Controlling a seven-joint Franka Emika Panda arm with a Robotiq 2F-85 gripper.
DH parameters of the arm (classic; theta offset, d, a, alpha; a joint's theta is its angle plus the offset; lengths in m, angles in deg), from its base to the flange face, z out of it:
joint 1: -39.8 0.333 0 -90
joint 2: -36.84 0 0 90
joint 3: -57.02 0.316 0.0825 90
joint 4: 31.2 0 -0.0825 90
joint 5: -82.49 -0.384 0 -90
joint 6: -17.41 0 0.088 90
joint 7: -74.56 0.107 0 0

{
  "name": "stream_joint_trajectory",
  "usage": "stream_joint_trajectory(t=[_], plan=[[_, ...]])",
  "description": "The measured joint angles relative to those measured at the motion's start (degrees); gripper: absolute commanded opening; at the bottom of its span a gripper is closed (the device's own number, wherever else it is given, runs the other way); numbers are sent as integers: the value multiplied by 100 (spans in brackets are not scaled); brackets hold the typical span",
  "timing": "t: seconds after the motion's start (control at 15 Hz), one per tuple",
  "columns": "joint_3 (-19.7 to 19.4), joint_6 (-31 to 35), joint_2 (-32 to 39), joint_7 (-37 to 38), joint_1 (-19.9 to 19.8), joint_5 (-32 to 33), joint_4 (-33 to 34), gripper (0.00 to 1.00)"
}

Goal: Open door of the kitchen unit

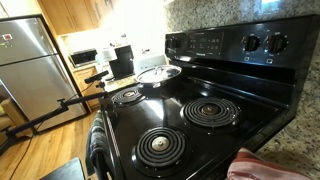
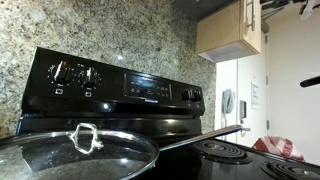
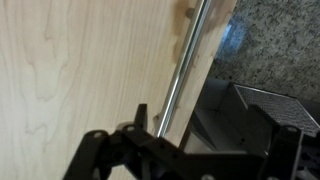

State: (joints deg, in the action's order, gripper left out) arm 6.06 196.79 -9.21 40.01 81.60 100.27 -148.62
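Next, I turn my open gripper to line up more with the metal bar handle (image 3: 185,68), which slants across it, before I close around the handle's lower part (image 3: 164,121).
In the wrist view a light wooden cabinet door (image 3: 80,60) fills the left and middle. A slim metal bar handle (image 3: 183,60) runs down along its right edge. My gripper (image 3: 213,120) is open at the bottom of that view. Its left finger sits just left of the handle and its right finger is far to the right, so the handle's lower part lies between the fingers, untouched. In an exterior view a wooden wall cabinet (image 2: 232,30) with a bar handle hangs at the upper right. The gripper is not clearly visible in either exterior view.
A black electric stove (image 1: 190,115) with coil burners stands below. A glass-lidded pan (image 2: 70,155) sits on it. Speckled granite wall (image 3: 275,40) lies right of the door. A steel fridge (image 1: 30,65) and a red cloth (image 1: 265,165) are nearby.
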Motion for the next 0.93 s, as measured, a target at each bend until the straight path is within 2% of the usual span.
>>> stream_joint_trajectory(t=[0.4,0.67,0.93], plan=[[-14,-30,-36,0,148,-12,-35,100],[-39,-476,-240,-1,471,-107,-34,100],[-105,-702,-439,-5,597,-173,-15,100]])
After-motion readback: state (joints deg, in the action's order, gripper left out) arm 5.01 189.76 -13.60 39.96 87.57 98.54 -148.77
